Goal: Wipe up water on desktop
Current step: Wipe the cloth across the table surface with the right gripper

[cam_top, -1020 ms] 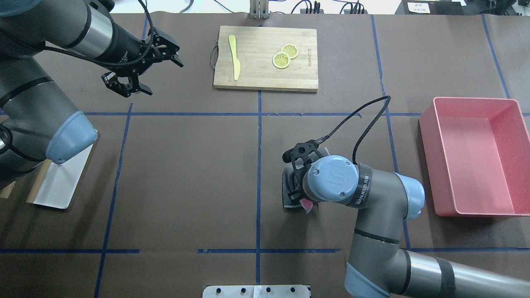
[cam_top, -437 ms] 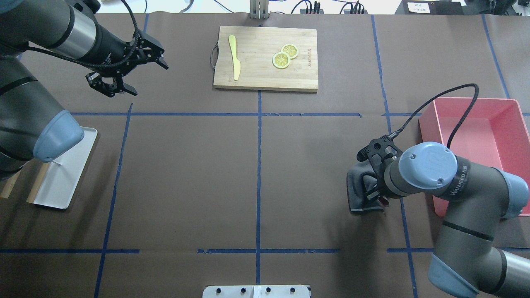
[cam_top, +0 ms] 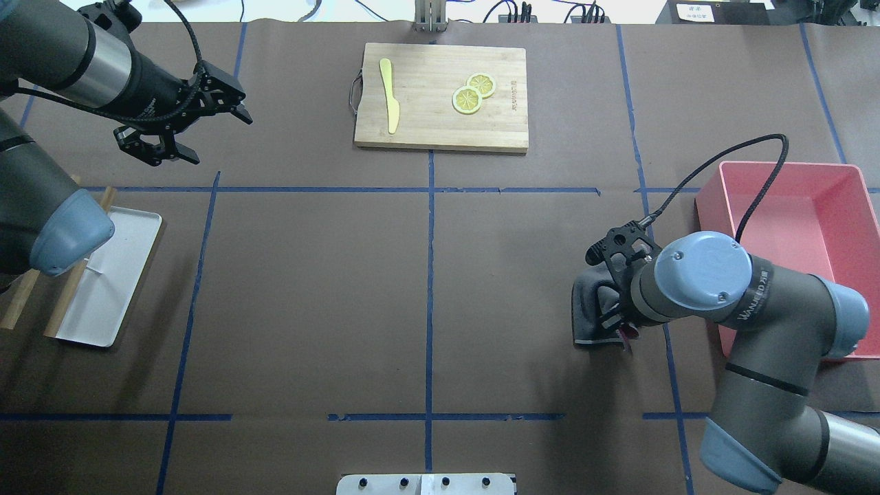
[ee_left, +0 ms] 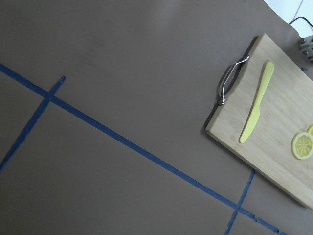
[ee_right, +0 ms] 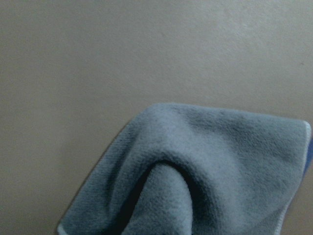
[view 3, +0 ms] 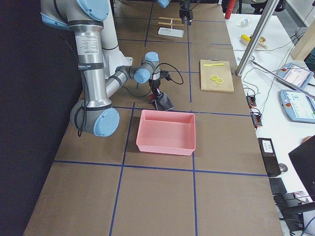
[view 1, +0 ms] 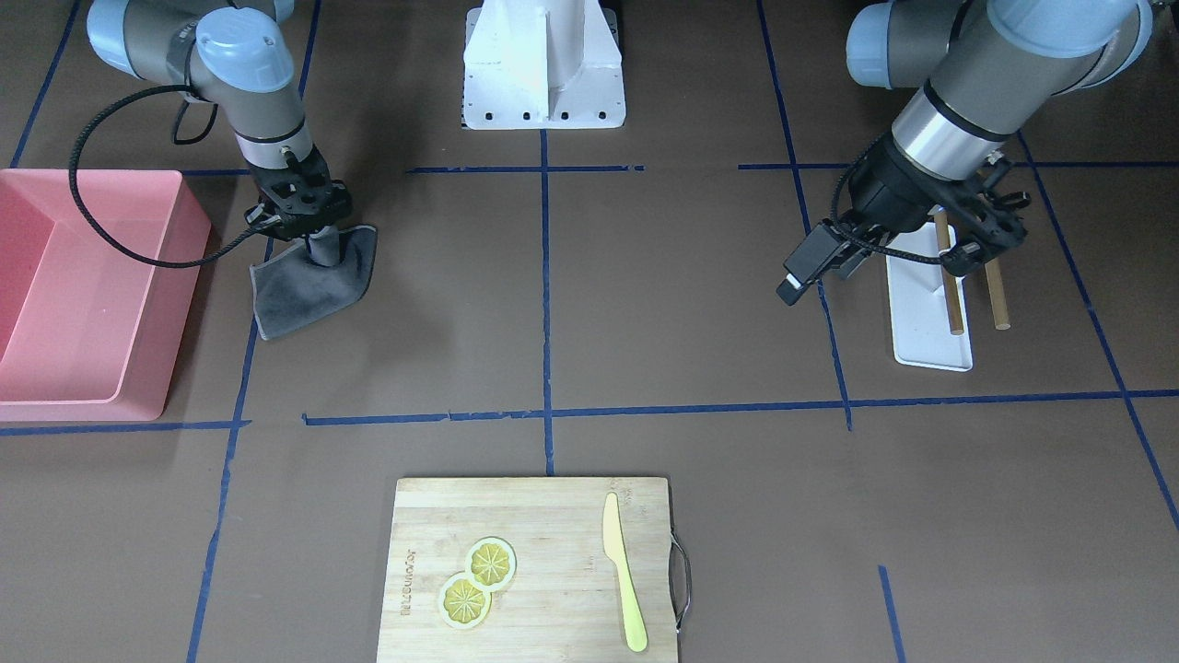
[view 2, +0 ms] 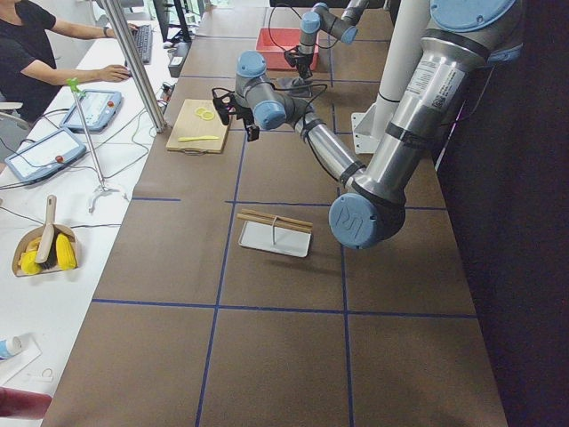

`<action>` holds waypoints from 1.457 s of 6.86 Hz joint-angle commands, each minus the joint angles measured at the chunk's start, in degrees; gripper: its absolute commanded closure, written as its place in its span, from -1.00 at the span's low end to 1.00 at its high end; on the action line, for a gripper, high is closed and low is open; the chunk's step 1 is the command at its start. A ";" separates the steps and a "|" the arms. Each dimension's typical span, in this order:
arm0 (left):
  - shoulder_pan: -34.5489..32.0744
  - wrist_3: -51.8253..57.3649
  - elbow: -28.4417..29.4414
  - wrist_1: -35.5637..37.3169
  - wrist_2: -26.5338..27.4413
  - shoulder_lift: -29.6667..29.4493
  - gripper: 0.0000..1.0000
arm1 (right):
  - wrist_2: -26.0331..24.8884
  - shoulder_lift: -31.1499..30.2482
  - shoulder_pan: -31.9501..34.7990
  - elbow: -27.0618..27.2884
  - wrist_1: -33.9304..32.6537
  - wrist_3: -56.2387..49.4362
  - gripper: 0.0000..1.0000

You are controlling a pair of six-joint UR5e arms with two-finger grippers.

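Next, my right gripper wipes back toward the desktop's middle (view 1: 453, 260) before it lifts the grey cloth, because the cloth is near the pink bin's side (view 1: 177, 289).
The desktop (cam_top: 309, 289) is matte brown with blue tape lines; I see no water on it. A grey cloth (cam_top: 588, 309) lies on it just left of the pink bin, also seen as the cloth (view 1: 309, 281) in the front view and as bunched folds of cloth (ee_right: 195, 166) in the right wrist view. My right gripper (view 1: 322, 247) points straight down, shut on a pinched-up fold of the cloth, with the rest spread on the desktop. My left gripper (cam_top: 218, 139) hangs open and holds nothing above the far left of the desktop.
A bamboo cutting board (cam_top: 440, 96) at the far middle carries a yellow knife (cam_top: 390, 96) and two lemon slices (cam_top: 473, 93). The pink bin (cam_top: 790, 261) stands right of the cloth. A white tray (cam_top: 103, 289) with wooden sticks lies at the left.
My right gripper has dragged the cloth rightward from near the middle line to beside the pink bin. My left gripper has drawn back to the left, still open.
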 commanded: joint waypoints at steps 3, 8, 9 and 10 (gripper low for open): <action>-8.30 30.41 -4.93 0.12 -0.16 16.28 -0.99 | 0.20 20.08 -5.50 -12.32 0.31 15.60 1.00; -16.76 53.17 -4.77 0.12 -2.53 26.70 -0.99 | 5.28 9.03 -0.78 -5.63 0.58 8.04 1.00; -17.29 53.17 -4.77 0.12 -2.53 26.70 -0.99 | 5.38 4.71 0.81 -3.76 0.67 4.43 1.00; -17.55 53.26 -4.77 0.12 -2.62 27.22 -0.99 | 5.38 0.83 1.87 -1.05 0.67 2.47 1.00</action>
